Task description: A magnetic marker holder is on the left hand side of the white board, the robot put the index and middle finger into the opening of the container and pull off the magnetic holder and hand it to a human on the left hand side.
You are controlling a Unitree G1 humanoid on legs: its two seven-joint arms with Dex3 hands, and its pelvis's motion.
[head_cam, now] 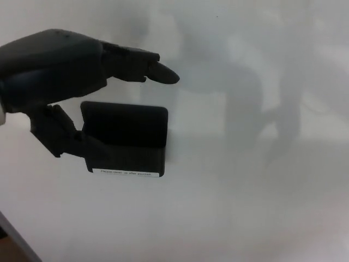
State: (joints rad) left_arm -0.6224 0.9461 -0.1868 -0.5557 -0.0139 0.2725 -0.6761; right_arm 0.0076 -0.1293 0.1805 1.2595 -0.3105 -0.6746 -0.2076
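Observation:
The magnetic marker holder [128, 158] should come away empty when I pull it off, because only dark space shows in the marker holder's opening [128, 135].
A black magnetic marker holder [126, 141] sticks to the whiteboard [251, 180], a white label strip along its bottom edge. My left hand [65, 76] reaches in from the left and hovers over the holder's top. Its two fingers [147, 66] stretch out to the right above the holder's upper edge, apart from it. The thumb [60, 134] hangs down at the holder's left side, close to or touching it. The hand is open and holds nothing. My right hand does not show.
The glossy white tabletop fills nearly the whole view, with faint grey reflections across its upper right. A dark edge of the table shows at the bottom left corner [11, 243].

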